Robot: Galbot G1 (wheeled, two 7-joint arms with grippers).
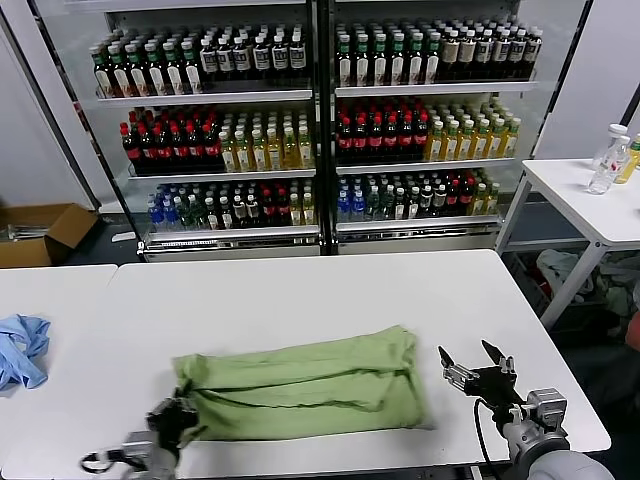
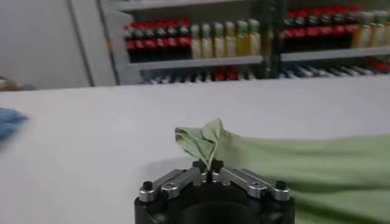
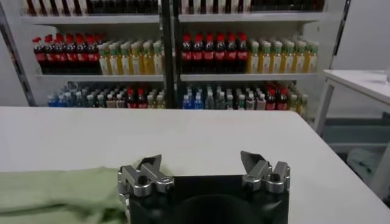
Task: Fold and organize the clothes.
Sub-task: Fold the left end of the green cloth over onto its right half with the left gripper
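My right gripper is beside the loose far end of the shirt's long band (image 1: pixel 300 390), which lies flat, so next my left gripper folds the shirt's pinched corner over toward that loose end (image 1: pixel 406 388).
The light green shirt (image 1: pixel 310 385) lies folded into a long band across the front of the white table (image 1: pixel 300 290). Its collar, buttons and checkered print are hidden. My left gripper (image 1: pixel 178 412) is shut on the shirt's front left corner; in the left wrist view (image 2: pixel 209 165) a pinched peak of green cloth (image 2: pixel 204 140) stands up from the jaws. My right gripper (image 1: pixel 475 358) is open and empty, just right of the shirt's right end. In the right wrist view (image 3: pixel 201 163) the shirt's edge (image 3: pixel 55 192) lies beside one finger.
A light blue cloth (image 1: pixel 22 348) lies at the table's left edge. Drink coolers full of bottles (image 1: pixel 320 120) stand behind the table. A second white table (image 1: pixel 590 200) with bottles stands at the right. A cardboard box (image 1: pixel 40 232) sits on the floor at left.
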